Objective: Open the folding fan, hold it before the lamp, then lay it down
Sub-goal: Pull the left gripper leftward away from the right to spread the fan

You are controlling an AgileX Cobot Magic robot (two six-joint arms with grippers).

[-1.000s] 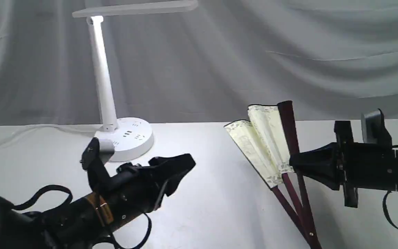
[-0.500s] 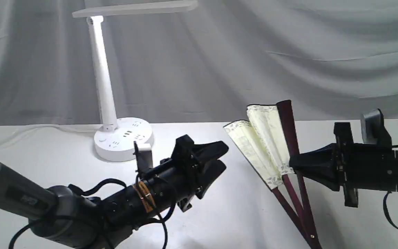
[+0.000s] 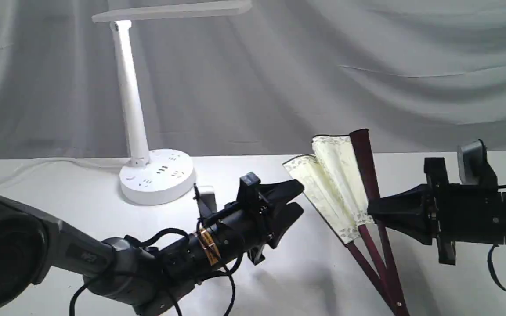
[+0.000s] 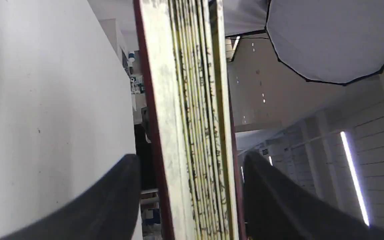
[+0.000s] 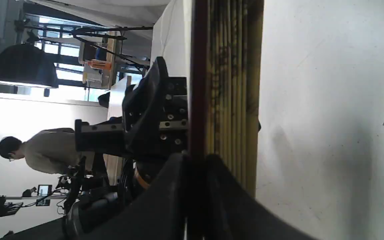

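Observation:
I should go on moving toward the fan before my left gripper's open fingers, which are still just short of the fan's free edge (image 3: 315, 204), close on its free maroon rib (image 4: 154, 116).
The folding fan (image 3: 336, 184) stands partly spread at the right of the table, cream pleats fanned left and maroon ribs running down to the pivot. My right gripper (image 3: 370, 210) is shut on its outer maroon rib; the right wrist view shows the fingers (image 5: 178, 186) pinching that rib (image 5: 197, 100). Just left of the fan's free edge, my left gripper (image 3: 299, 197) is open. In the left wrist view the stacked pleats (image 4: 188, 100) appear between its two fingers (image 4: 112, 200), just beyond their tips. The lamp (image 3: 130, 96) stands at the rear left.
The lamp's round base (image 3: 156, 180) and white cord (image 3: 37, 163) lie behind my left arm. A grey draped curtain (image 3: 323, 66) backs the white table (image 3: 279, 272). A person (image 5: 45, 153) appears far off in the right wrist view.
My left arm has swung from the lower left toward the fan, its open gripper now just short of the fan's free edge. The fan and right gripper have barely shifted.

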